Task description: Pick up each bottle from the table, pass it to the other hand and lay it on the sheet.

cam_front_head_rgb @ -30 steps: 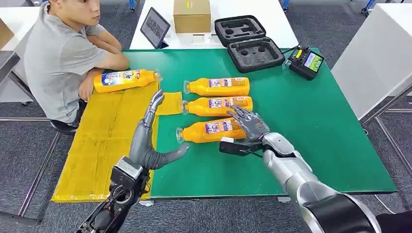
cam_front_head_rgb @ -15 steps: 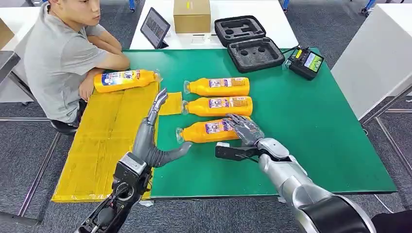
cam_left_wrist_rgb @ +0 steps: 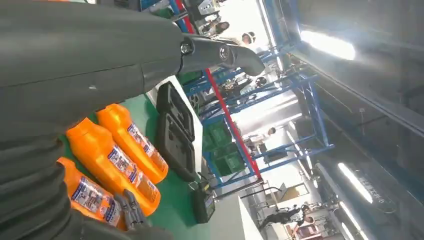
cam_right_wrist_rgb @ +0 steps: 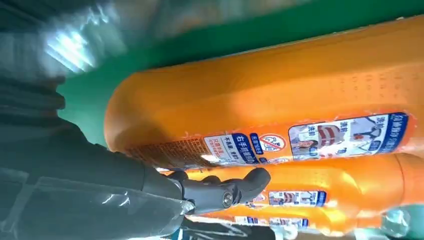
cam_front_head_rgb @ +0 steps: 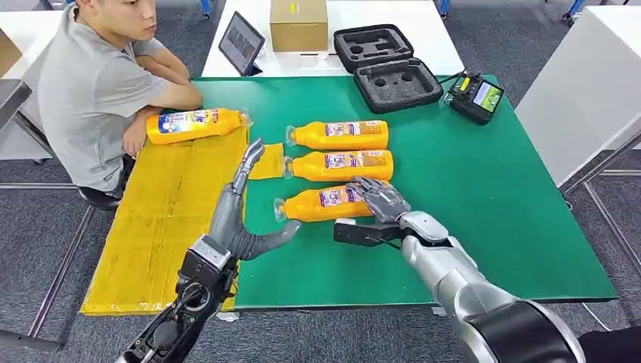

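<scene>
The near bottle [cam_front_head_rgb: 308,205] is lying with its small-print label [cam_front_head_rgb: 337,197] facing up, so the robot should expect a big blue label hidden underneath when it turns the bottle over.
Three orange bottles lie side by side on the green table [cam_front_head_rgb: 484,197]: near [cam_front_head_rgb: 321,203], middle [cam_front_head_rgb: 340,164] and far [cam_front_head_rgb: 340,134]. A fourth bottle [cam_front_head_rgb: 193,125] lies at the far end of the yellow sheet [cam_front_head_rgb: 162,219]. My right hand [cam_front_head_rgb: 378,208] is at the near bottle's base end, its fingers lying over the top and its thumb spread out toward me, off the bottle. The right wrist view shows that bottle [cam_right_wrist_rgb: 280,100] close beside the hand. My left hand [cam_front_head_rgb: 238,212] is raised at the sheet's edge, fingers straight, thumb out, holding nothing.
A person [cam_front_head_rgb: 91,83] sits at the left with a forearm on the table by the sheet's bottle. At the back are a tablet [cam_front_head_rgb: 240,43], a cardboard box [cam_front_head_rgb: 298,24], an open black foam case [cam_front_head_rgb: 387,66] and a controller [cam_front_head_rgb: 475,96].
My right hand has slid nearer and down onto the near bottle's base end. My left hand has drifted slightly to the right.
</scene>
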Controlling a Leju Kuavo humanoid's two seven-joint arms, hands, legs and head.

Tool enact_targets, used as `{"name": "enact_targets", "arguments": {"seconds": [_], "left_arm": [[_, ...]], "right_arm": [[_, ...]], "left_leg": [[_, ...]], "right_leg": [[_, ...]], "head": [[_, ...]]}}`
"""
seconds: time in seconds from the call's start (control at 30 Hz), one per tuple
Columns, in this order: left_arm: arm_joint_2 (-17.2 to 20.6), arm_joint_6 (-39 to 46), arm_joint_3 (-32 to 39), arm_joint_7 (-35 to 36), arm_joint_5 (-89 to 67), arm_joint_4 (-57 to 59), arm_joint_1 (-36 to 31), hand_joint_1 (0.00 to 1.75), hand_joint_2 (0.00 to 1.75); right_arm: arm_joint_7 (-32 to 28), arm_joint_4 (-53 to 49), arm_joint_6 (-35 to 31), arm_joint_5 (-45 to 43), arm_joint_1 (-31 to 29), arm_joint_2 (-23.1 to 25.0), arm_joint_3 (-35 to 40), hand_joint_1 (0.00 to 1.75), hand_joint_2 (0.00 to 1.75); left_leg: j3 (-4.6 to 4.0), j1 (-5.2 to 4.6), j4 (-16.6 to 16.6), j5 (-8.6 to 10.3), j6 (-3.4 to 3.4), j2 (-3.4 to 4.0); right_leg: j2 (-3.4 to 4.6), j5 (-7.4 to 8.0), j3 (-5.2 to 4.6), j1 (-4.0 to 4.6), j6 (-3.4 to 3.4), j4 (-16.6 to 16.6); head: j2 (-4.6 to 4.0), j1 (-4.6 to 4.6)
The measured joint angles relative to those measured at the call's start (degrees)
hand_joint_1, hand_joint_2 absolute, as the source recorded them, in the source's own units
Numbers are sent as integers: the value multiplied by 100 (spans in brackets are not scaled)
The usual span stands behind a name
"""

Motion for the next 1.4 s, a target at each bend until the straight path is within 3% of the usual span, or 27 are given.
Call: {"name": "enact_targets", "arguments": {"seconds": [0.27,0.73,1.13,1.4], "left_arm": [[-13,116,-2,0,-100,0,-22,0,175],[-13,269,0,0,-295,-2,-63,0,175],[-13,365,20,0,-330,-2,-58,0,175],[-13,358,50,0,-308,-4,17,0,175]], "right_arm": [[-17,2,598,-157,-148,66,44,0,175],[-1226,-35,1376,-566,-155,302,122,0,175],[-1532,-188,1232,-748,-92,466,494,0,175],[-955,-186,666,-651,-92,439,728,0,175]], "left_leg": [[9,0,0,0,0,1],[10,2,-1,0,-1,0],[1,1,-1,0,-1,0],[1,1,0,0,-1,0]], "right_leg": [[1,0,8,0,0,0],[3,0,10,1,0,1],[1,0,4,0,0,1],[1,0,3,0,0,1]], "head": [[0,0],[0,0],[0,0],[0,0]]}}
